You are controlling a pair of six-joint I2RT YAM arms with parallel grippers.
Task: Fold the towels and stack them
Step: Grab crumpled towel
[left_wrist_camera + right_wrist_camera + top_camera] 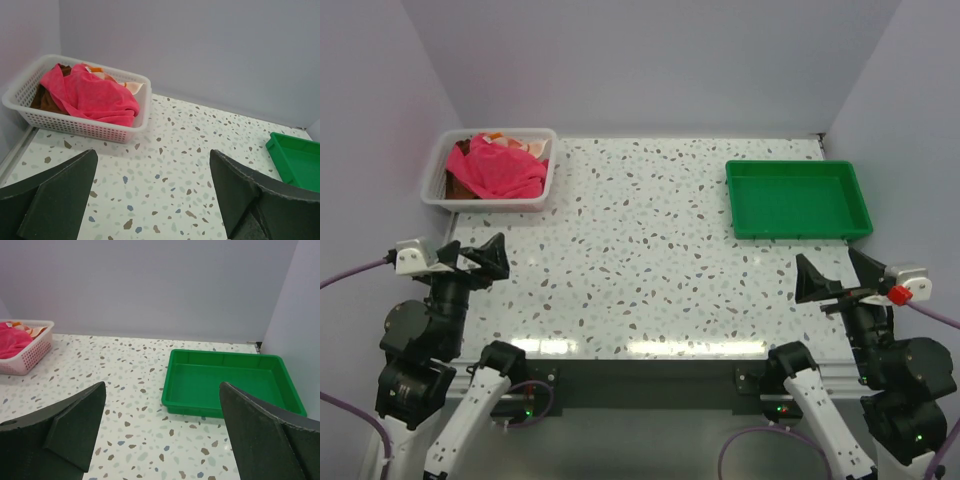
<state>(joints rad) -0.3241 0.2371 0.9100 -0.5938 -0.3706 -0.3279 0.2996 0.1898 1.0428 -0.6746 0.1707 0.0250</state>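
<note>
The hot pink towel [502, 170] lies free on top of the dark brown towel, so my left gripper keeps going to the edge [456, 173] where the two towels meet and closes there.
The towels lie crumpled in the white mesh basket [545, 172] at the far left. A hot pink towel [492, 168] is on top; it also shows in the left wrist view [90, 95] and the right wrist view [12, 340]. A dark brown towel [42, 97] and an orange flowered towel [107, 76] peek out beneath. My left gripper [472, 258] is open and empty at the near left, well short of the basket; it also shows in the left wrist view [152, 192]. My right gripper [835, 272] is open and empty at the near right; it also shows in the right wrist view [162, 432].
A green plastic tray [798, 199] sits empty at the far right; it also shows in the right wrist view [230, 380] and the left wrist view [297, 160]. Grey walls close the back and both sides. The speckled table [640, 270] lies between basket and tray.
</note>
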